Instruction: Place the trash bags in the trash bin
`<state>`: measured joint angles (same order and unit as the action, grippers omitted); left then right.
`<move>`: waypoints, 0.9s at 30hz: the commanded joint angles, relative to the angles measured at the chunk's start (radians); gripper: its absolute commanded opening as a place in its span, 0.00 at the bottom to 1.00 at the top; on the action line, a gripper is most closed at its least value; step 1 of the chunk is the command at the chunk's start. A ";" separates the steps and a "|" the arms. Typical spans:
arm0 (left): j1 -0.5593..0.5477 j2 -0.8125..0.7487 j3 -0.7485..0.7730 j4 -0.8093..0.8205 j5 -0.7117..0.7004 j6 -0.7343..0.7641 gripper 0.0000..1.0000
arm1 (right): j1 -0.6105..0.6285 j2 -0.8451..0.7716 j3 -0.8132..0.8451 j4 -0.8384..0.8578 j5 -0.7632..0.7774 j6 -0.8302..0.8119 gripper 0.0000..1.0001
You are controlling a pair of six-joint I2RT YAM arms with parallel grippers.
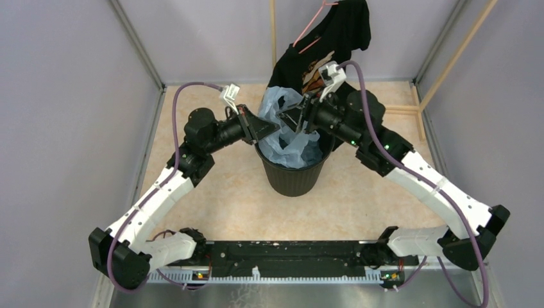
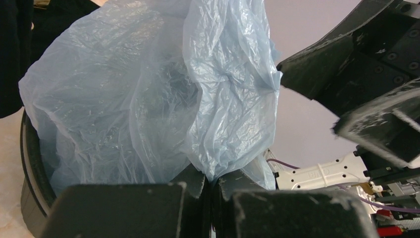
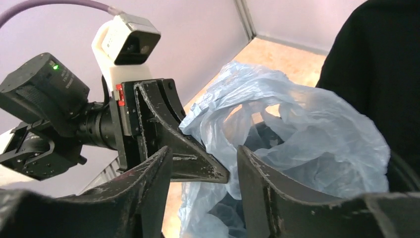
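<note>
My right gripper should take the trash bag's gathered fold before my left gripper moves to the trash bag's raised edge, because the trash bag hangs bunched at my left gripper.
The pale blue trash bag hangs partly inside the round black trash bin, billowing above its rim. My left gripper is shut on a fold of the bag at the bin's left rim. My right gripper is open just above the bin's right side, its fingers beside the bag near the left gripper's tip, and holds nothing.
A black T-shirt with an orange print hangs on a pink hanger behind the bin, close to my right wrist. Grey walls enclose the beige table. A wooden frame stands at the back right.
</note>
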<state>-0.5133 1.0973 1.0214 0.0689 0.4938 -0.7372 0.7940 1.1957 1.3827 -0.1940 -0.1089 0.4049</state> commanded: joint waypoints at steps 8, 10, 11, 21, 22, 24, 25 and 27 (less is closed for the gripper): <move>0.001 -0.012 0.000 0.084 0.042 -0.031 0.00 | 0.080 0.093 0.030 0.181 0.141 -0.114 0.49; 0.002 -0.013 0.007 0.076 0.045 -0.030 0.00 | 0.099 0.106 0.028 0.188 0.172 -0.137 0.49; 0.001 -0.012 0.010 0.075 0.047 -0.030 0.00 | 0.104 0.112 0.025 0.188 0.180 -0.146 0.49; 0.003 -0.014 0.071 -0.005 0.033 0.022 0.00 | 0.105 0.082 -0.059 0.295 0.227 -0.177 0.14; 0.003 -0.021 0.071 -0.013 0.018 0.027 0.00 | 0.106 0.062 -0.082 0.308 0.236 -0.189 0.15; 0.003 -0.032 0.067 -0.021 0.002 0.035 0.01 | 0.105 0.016 -0.131 0.330 0.247 -0.215 0.08; 0.002 -0.035 0.064 -0.020 -0.001 0.036 0.03 | 0.105 -0.013 -0.151 0.339 0.248 -0.229 0.00; 0.003 -0.037 0.062 -0.021 -0.001 0.038 0.12 | 0.105 -0.057 -0.183 0.344 0.241 -0.248 0.00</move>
<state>-0.5133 1.0897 1.0515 0.0399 0.5110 -0.7280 0.8902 1.2552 1.2396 0.0654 0.1123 0.2173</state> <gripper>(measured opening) 0.064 0.015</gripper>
